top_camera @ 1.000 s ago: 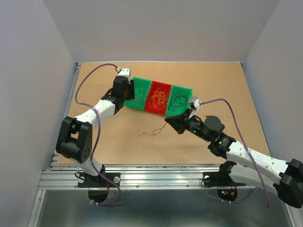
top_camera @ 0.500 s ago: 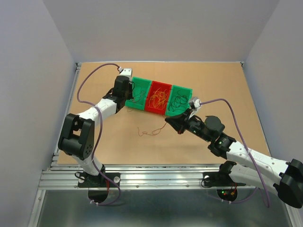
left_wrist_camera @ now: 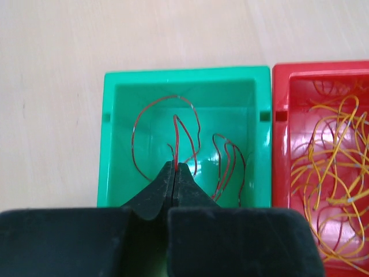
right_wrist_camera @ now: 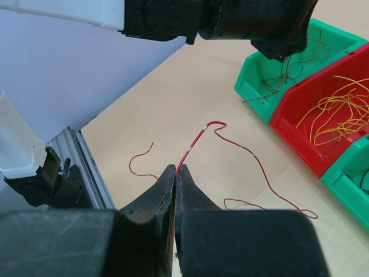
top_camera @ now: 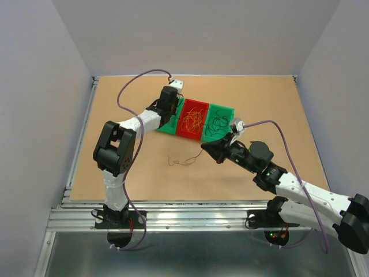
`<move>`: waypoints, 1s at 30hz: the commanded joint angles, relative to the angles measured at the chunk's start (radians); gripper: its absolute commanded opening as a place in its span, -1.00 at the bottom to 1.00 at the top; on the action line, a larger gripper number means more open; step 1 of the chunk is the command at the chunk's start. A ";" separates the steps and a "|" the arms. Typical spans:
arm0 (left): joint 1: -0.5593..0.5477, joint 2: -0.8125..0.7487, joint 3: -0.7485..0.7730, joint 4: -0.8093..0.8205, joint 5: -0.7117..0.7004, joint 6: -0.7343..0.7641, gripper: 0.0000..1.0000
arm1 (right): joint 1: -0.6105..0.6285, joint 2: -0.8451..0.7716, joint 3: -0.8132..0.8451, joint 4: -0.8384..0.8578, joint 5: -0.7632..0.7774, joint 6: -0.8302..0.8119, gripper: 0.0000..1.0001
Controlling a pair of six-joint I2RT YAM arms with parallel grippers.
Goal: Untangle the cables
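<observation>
My left gripper should go on moving down before it lets go there, because the red-brown cable hangs over the green bin of red-brown loops, clear of the red bin.
In the left wrist view my left gripper is shut on a thin red-brown cable that rises out of the left green bin. More red-brown loops lie on that bin's floor. From above, the left gripper hangs over the same bin. My right gripper is shut on one end of a long red cable that trails over the table. In the top view the right gripper stands just in front of the bins, with the cable to its left.
Three bins stand in a row. The red bin in the middle holds orange-yellow cables, and the right green bin holds dark green ones. Thick purple arm leads arc above the table. Walls close in the left, right and back.
The left arm has swung right, from the left bin's outer edge to over the bin. Its gripper has stayed shut on a red-brown cable. The right arm and its cable have not moved.
</observation>
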 commanded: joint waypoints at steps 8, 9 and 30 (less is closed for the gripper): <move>-0.025 0.203 0.233 -0.155 -0.047 0.072 -1.00 | 0.009 -0.014 0.070 0.016 0.008 0.002 -0.99; -0.025 0.217 0.245 -0.192 -0.028 0.078 -1.00 | 0.010 -0.014 0.068 0.018 0.006 0.001 -0.99; -0.022 0.149 0.189 -0.200 0.035 0.195 -0.56 | 0.010 -0.024 0.068 0.018 0.008 0.004 -0.99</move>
